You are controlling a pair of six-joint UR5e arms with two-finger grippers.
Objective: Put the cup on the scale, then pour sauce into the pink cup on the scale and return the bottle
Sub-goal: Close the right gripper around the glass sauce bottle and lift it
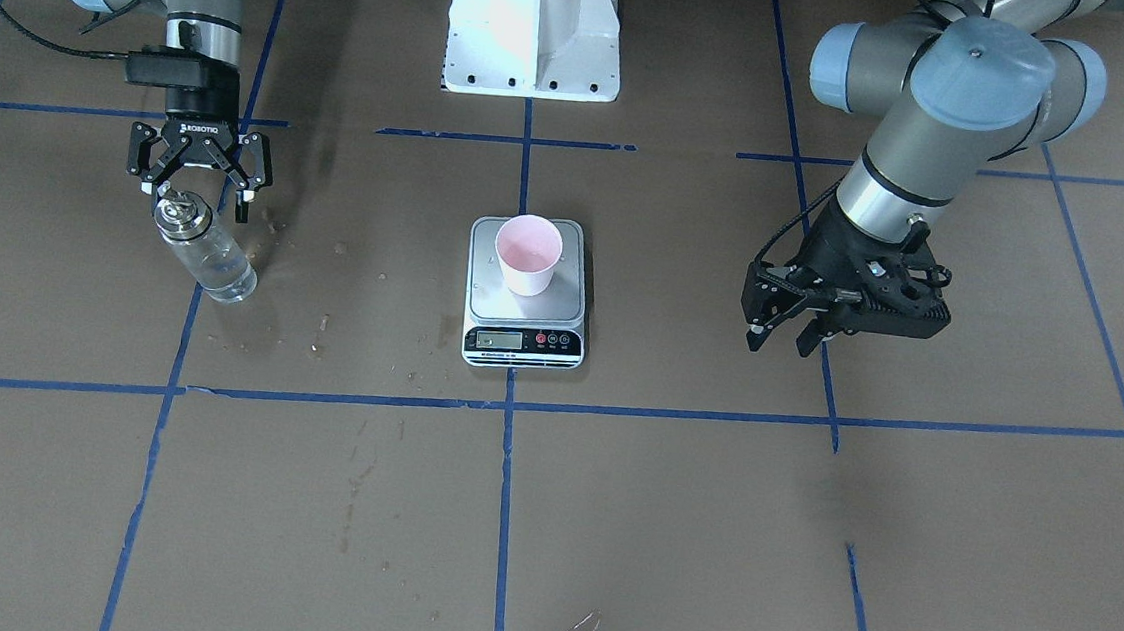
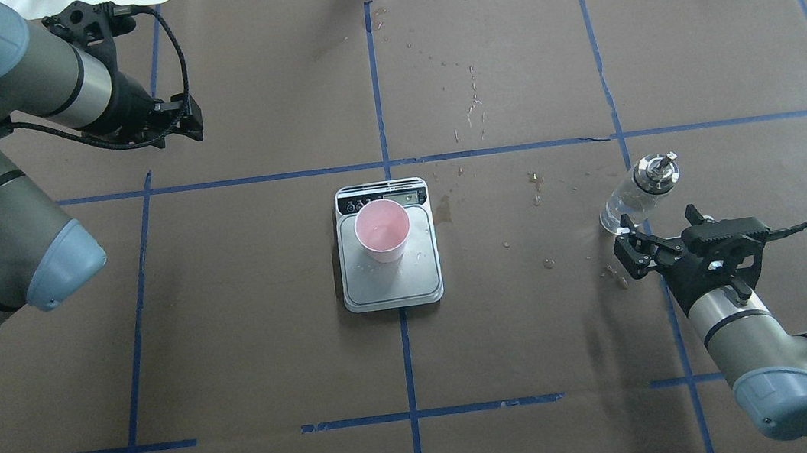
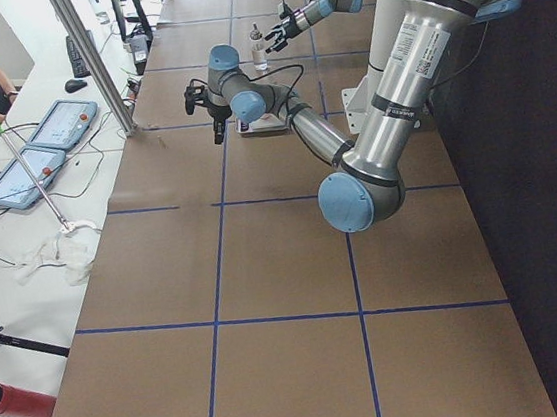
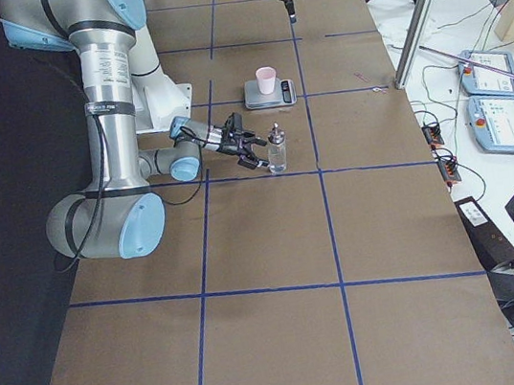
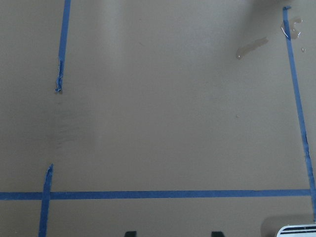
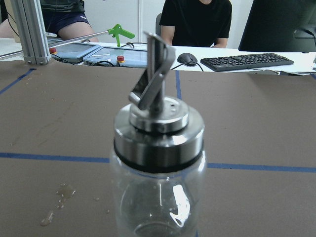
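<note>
The spout's lever point(image 6: 158, 82) has its end point(image 6: 140, 99) hanging down next to the spout. The lever should therefore swing open by itself and let out a thin stream when I tip the bottle.
The pale pink cup point(image 1: 528, 253) stands upright on the steel platform of the scale point(image 1: 498, 300) at the table's middle; both also show in the overhead view, cup point(image 2: 382, 231) and scale point(image 2: 393, 289). The clear glass bottle point(image 1: 209, 256) with its silver spout cap stands on the table, a little clear sauce point(image 1: 226, 281) at its bottom. My right gripper point(image 1: 195, 196) is open just behind the bottle's cap, not gripping it; the bottle point(image 6: 158, 163) fills the right wrist view. My left gripper point(image 1: 781, 341) is open and empty, hovering far from the scale.
Blue tape lines cross the brown table cover. Small drips and stains point(image 2: 470, 107) lie between the scale and the bottle. The white robot base point(image 1: 534, 27) stands behind the scale. Operators and tablets point(image 6: 106, 54) are beyond the far table edge.
</note>
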